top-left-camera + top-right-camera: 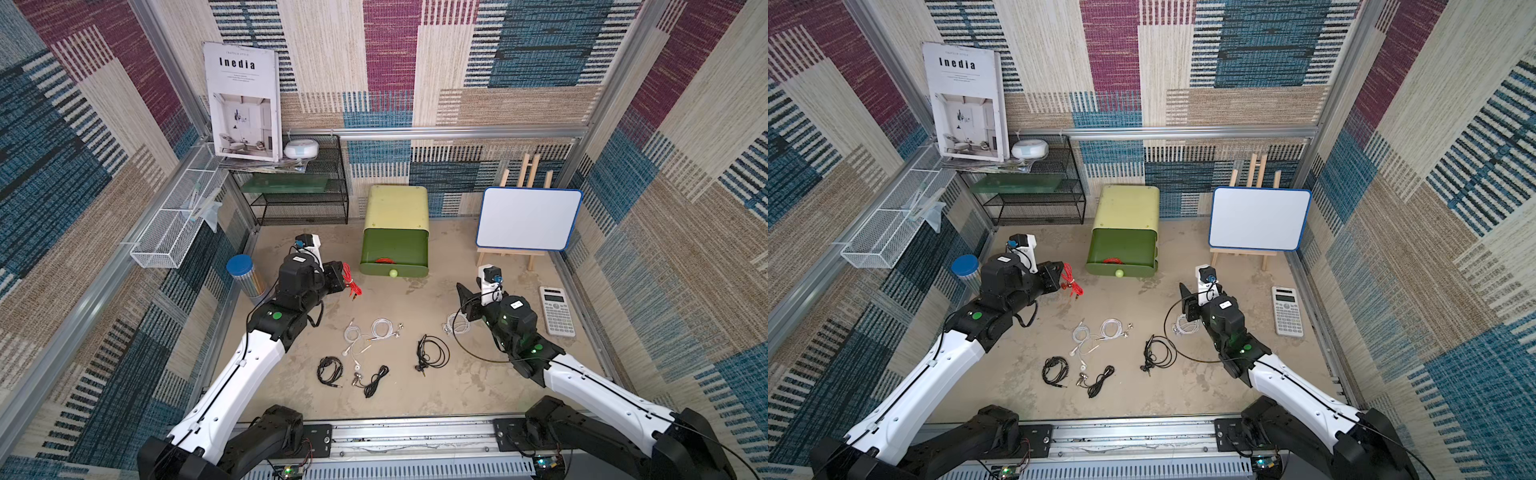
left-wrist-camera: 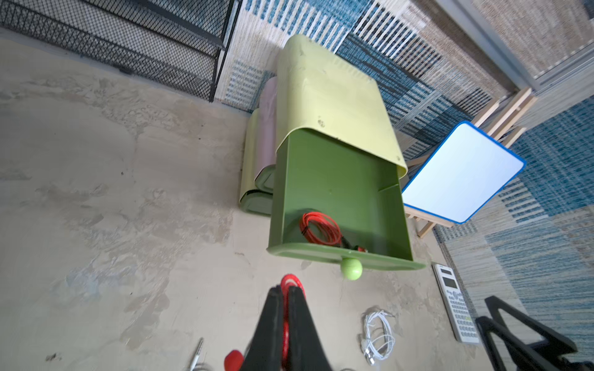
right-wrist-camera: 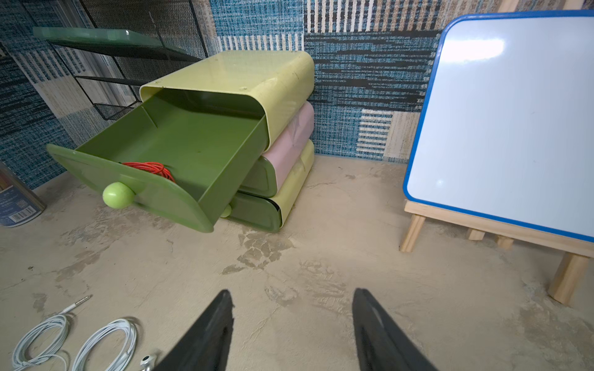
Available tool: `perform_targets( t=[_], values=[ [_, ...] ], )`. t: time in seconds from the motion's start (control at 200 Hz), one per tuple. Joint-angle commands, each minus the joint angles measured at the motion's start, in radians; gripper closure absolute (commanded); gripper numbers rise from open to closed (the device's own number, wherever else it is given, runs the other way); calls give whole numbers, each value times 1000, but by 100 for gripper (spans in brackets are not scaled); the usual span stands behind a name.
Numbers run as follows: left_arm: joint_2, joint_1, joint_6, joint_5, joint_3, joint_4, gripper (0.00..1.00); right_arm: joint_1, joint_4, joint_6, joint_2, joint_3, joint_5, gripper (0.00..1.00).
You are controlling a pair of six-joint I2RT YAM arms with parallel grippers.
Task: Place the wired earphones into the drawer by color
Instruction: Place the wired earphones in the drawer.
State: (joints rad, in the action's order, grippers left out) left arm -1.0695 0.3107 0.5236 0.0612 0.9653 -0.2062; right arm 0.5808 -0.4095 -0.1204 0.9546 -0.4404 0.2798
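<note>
The open green drawer holds a matching red-orange bundle (image 1: 385, 260), so I should keep carrying the red earphone bundle with my left gripper until it hangs over the drawer's bottom (image 1: 390, 245).
My left gripper (image 1: 345, 279) (image 2: 287, 289) is shut on a red earphone bundle (image 1: 354, 287) (image 2: 291, 278), which hangs above the floor just left of the drawer. The green top drawer (image 1: 395, 271) (image 2: 340, 180) of the stacked unit stands pulled open. A red-orange bundle (image 2: 319, 228) (image 3: 151, 167) lies inside it near the front. Three white bundles (image 1: 384, 328) and three black bundles (image 1: 432, 353) lie on the floor between the arms. My right gripper (image 1: 460, 293) (image 3: 292, 292) is open and empty, raised well above the floor near one white bundle (image 1: 457, 325).
A calculator (image 1: 557, 309) lies at the right. A whiteboard on a wooden easel (image 1: 528, 218) stands back right. A blue-lidded canister (image 1: 245, 272) stands left of my left arm. A black mesh shelf (image 1: 299, 199) is at the back left.
</note>
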Motion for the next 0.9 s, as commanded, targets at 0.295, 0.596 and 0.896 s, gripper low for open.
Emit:
perform_targets(
  t=[0.295, 0.596, 0.896],
  values=[
    [-155, 27, 10, 35, 158, 130, 100, 1, -22, -7, -9, 5, 13, 37],
    [-340, 52, 13, 51, 309, 183, 100, 0, -25, -7, -10, 6, 18, 37],
    [-515, 70, 15, 63, 429, 191, 100, 1, -26, -4, -14, 9, 27, 37]
  ],
)
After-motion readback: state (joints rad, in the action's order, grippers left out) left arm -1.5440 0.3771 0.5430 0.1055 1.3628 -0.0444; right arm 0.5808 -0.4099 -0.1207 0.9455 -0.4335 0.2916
